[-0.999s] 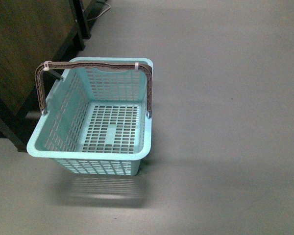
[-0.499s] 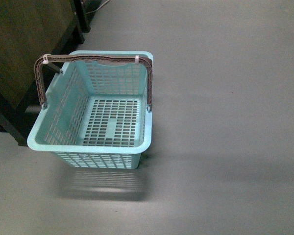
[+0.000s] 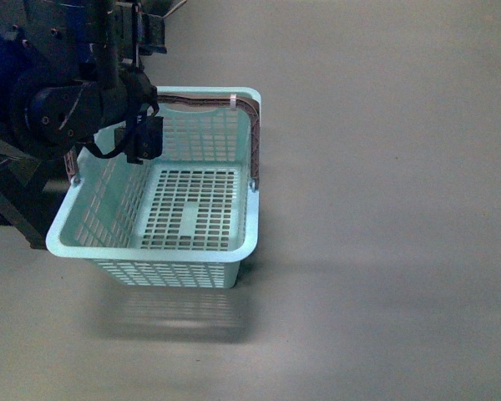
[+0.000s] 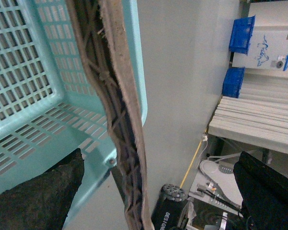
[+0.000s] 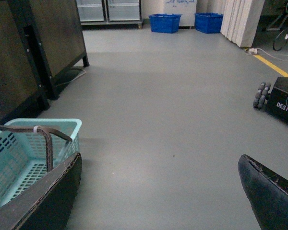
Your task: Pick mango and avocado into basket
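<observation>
The brownish handle (image 3: 202, 101) reaches across the basket from one side to the other, so the light teal basket (image 3: 188, 209) will hang with its open side up when I carry it.
The light teal basket (image 3: 238, 246) stands on the grey floor with nothing in it, its brownish handles (image 3: 250, 125) raised and bound by a white tie (image 3: 233, 101). My left arm (image 3: 67, 109) hangs over the basket's back left corner. In the left wrist view my left gripper (image 4: 158, 196) is open, and the handle (image 4: 120, 120) runs between its fingers beside the basket rim (image 4: 137, 57). My right gripper (image 5: 158, 196) is open over bare floor, with the basket (image 5: 62, 129) off to one side. The mango and the avocado are out of view.
A dark wooden cabinet on black legs (image 5: 53, 33) stands behind the basket. Blue crates (image 5: 165, 22) sit by the far wall. A black wheeled unit (image 5: 283, 103) and a yellow floor line (image 5: 271, 64) lie across the floor from the basket.
My left arm has come into the front view and now covers the basket's back left corner and handle. The basket sits a little higher in view than one second ago.
</observation>
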`<action>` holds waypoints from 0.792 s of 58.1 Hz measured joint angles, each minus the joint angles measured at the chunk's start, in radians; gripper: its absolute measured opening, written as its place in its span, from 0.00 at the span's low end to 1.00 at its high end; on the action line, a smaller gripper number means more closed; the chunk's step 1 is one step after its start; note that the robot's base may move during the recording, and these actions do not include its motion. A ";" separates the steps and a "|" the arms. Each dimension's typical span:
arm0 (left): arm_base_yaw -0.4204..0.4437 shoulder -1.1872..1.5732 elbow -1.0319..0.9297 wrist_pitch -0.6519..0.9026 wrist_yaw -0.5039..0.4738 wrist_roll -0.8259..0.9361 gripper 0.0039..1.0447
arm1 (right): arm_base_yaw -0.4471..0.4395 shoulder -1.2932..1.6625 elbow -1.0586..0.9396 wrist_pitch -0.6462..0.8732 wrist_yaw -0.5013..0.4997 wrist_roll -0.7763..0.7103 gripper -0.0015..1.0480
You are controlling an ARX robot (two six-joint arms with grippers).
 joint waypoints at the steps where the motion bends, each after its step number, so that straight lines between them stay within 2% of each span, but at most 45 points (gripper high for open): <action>1: 0.000 0.013 0.015 0.002 0.000 0.002 0.92 | 0.000 0.000 0.000 0.000 0.000 0.000 0.92; 28: 0.013 0.195 0.255 0.036 -0.002 0.094 0.91 | 0.000 0.000 0.000 0.000 0.000 0.000 0.92; 33: 0.014 0.198 0.274 0.036 -0.001 0.098 0.72 | 0.000 0.000 0.000 0.000 0.000 0.000 0.92; 46: 0.014 0.200 0.241 0.044 -0.011 0.124 0.36 | 0.000 0.000 0.000 0.000 0.000 0.000 0.92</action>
